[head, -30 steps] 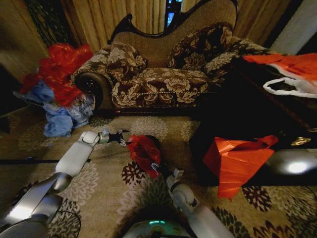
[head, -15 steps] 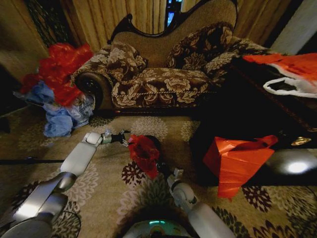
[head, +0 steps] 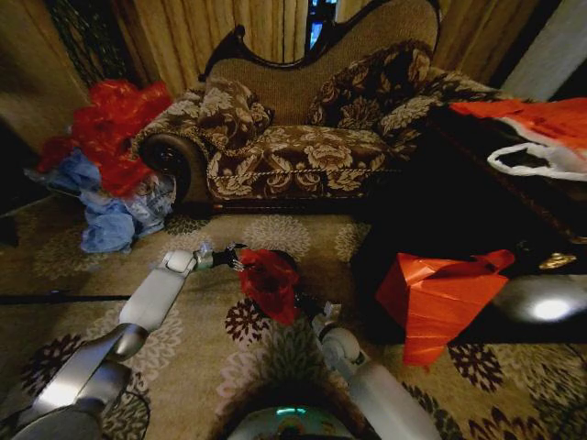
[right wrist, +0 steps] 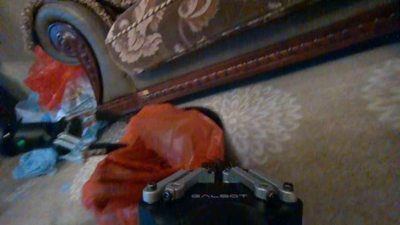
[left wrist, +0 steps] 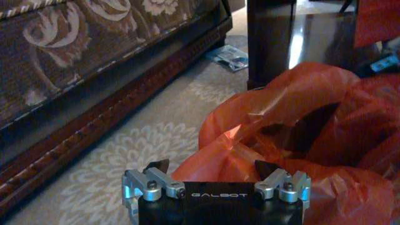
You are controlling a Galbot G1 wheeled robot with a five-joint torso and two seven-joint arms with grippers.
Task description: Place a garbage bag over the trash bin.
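My gripper will draw the garbage bag's edge [head: 248, 265] out nearly straight when it pulls, because the garbage bag's edge bulges in a loose loop [left wrist: 291, 91] around a dark opening.
The garbage bag [head: 269, 280] is crinkly red plastic, draped over the trash bin on the carpet in front of the sofa. Of the black trash bin [right wrist: 211, 115] only a dark sliver of rim shows behind the bag. My right gripper [head: 299, 308] is at the bag's near side, and in the right wrist view this right gripper [right wrist: 216, 170] is shut on the garbage bag [right wrist: 167, 146]. My left gripper [head: 236, 259] is at the bag's left edge. Seen from the left wrist, the left gripper [left wrist: 212, 168] is open, with the garbage bag [left wrist: 281, 140] bulging between and beyond its fingers.
A floral sofa [head: 293, 151] stands close behind the bin. A heap of red and blue bags [head: 105, 160] lies at the left. To the right, a red-orange plastic sheet [head: 440, 298] hangs off a dark table [head: 440, 211]. Patterned carpet lies in front.
My left gripper has moved right, up against the bag's left edge. The right arm has shifted slightly right and its gripper has closed on the bag.
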